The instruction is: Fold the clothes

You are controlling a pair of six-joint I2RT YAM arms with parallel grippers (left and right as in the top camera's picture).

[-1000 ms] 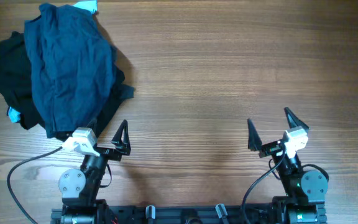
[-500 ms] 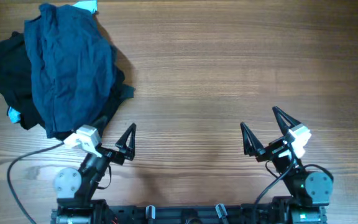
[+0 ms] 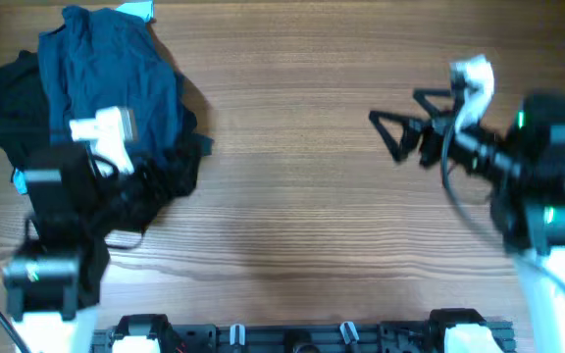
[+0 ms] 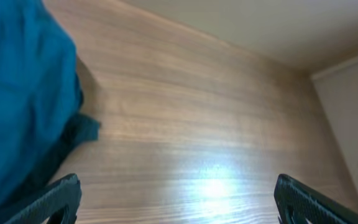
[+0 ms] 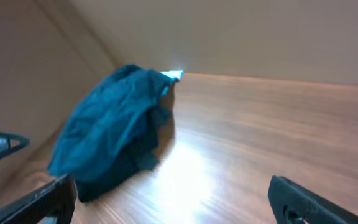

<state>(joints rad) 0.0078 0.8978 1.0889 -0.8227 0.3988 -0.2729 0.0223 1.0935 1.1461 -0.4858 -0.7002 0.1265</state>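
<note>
The blue garment (image 3: 116, 88) is in a heap far from my right gripper, so my left gripper should first pull it toward the table's middle (image 3: 258, 142). My right gripper should then take the garment's edge.
A pile of clothes lies at the table's far left: a blue garment (image 3: 101, 74) on top of a black garment (image 3: 13, 108). My left gripper (image 3: 160, 178) hovers over the pile's near right edge, open and empty. In the left wrist view its fingers (image 4: 179, 202) stand wide apart over bare wood, with the blue garment (image 4: 17, 93) at the left. My right gripper (image 3: 385, 137) is raised over the right half of the table, open, empty and pointing left. The right wrist view (image 5: 169, 202) shows the blue garment (image 5: 110, 127) far ahead.
A light blue scrap (image 3: 137, 10) pokes out at the pile's far edge, and another (image 3: 18, 180) at its near left. The wooden table (image 3: 302, 196) spans the whole view. The arm bases stand along the near edge.
Both arms have risen from their rest near the front edge. The left one swung out over the pile's near edge, the right one up and out over the right half. Both grippers stay open.
</note>
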